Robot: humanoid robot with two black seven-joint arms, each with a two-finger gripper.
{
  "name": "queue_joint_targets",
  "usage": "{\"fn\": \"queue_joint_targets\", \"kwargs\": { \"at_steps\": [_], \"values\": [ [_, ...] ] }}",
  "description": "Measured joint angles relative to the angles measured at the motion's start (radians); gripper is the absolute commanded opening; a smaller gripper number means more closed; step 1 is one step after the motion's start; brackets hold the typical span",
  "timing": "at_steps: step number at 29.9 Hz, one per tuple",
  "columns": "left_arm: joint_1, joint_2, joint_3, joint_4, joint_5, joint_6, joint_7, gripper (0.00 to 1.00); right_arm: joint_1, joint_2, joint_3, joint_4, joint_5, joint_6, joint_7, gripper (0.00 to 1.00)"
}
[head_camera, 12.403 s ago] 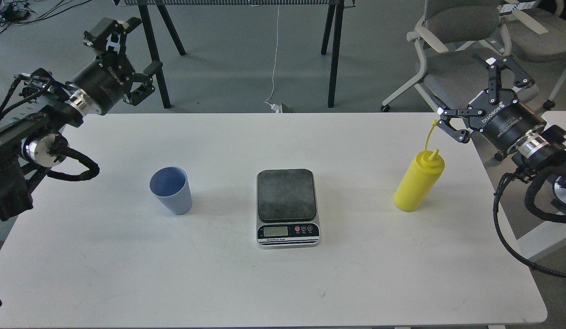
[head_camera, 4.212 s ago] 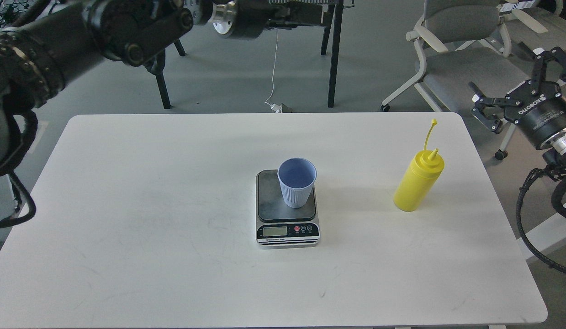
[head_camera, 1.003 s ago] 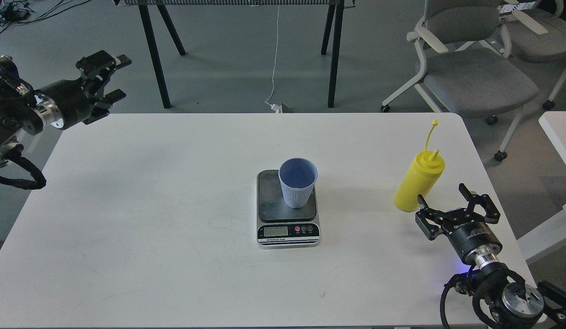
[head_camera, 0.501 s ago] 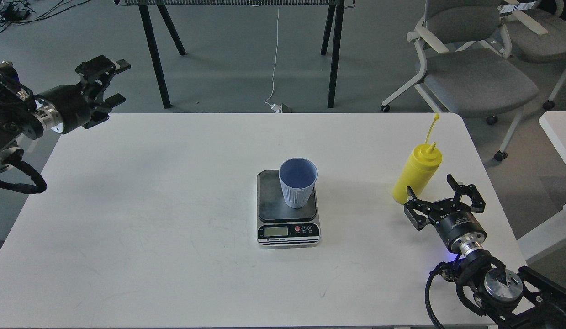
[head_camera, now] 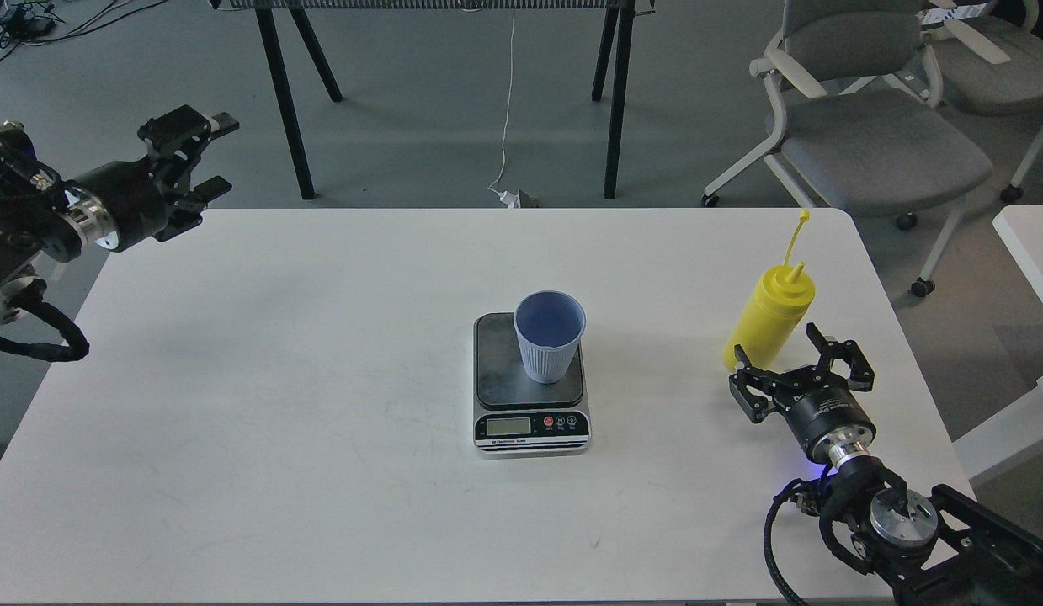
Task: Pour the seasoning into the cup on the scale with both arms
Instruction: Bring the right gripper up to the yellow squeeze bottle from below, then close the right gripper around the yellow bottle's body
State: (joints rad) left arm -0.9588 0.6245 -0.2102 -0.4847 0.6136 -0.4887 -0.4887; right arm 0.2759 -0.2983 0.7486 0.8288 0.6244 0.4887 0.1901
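Observation:
The thin cap strap (head_camera: 794, 241) stands up next to the uncovered nozzle (head_camera: 796, 272), so the strap will hang clear of the nozzle when the robot tilts the yellow seasoning bottle.
The light-blue ribbed cup (head_camera: 550, 335) stands upright on the dark platform of the scale (head_camera: 529, 425) at the table's middle. The yellow seasoning bottle (head_camera: 769, 313) stands upright at the right, its cap strap sticking up. My right gripper (head_camera: 797, 364) is open at table height, its left finger in front of the bottle's base and the other to the right of it, not closed on it. My left gripper (head_camera: 197, 156) is open and empty, off the table's far left corner.
The white table (head_camera: 319, 438) bears the scale and the bottle. Grey chairs (head_camera: 875, 126) stand behind the right corner. Black trestle legs (head_camera: 614, 101) stand behind the table. A second white table edge (head_camera: 1026, 252) is at the far right.

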Motion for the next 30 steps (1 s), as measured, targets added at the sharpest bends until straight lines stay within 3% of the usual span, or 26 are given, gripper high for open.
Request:
{"fn": "queue_joint_targets", "kwargs": {
  "at_steps": [25, 28, 30],
  "values": [
    [0.043, -0.003, -0.023, 0.0, 0.0, 0.0, 0.0, 1.0, 0.101, 0.012, 0.001, -0.082, 0.0, 0.0, 0.0, 0.96],
    [0.043, -0.003, -0.024, 0.0, 0.0, 0.0, 0.0, 1.0, 0.107, 0.017, -0.001, -0.093, 0.0, 0.0, 0.0, 0.79],
    [0.043, -0.003, -0.024, 0.0, 0.0, 0.0, 0.0, 1.0, 0.108, 0.018, -0.005, -0.094, -0.008, 0.0, 0.001, 0.4]
  ]
}}
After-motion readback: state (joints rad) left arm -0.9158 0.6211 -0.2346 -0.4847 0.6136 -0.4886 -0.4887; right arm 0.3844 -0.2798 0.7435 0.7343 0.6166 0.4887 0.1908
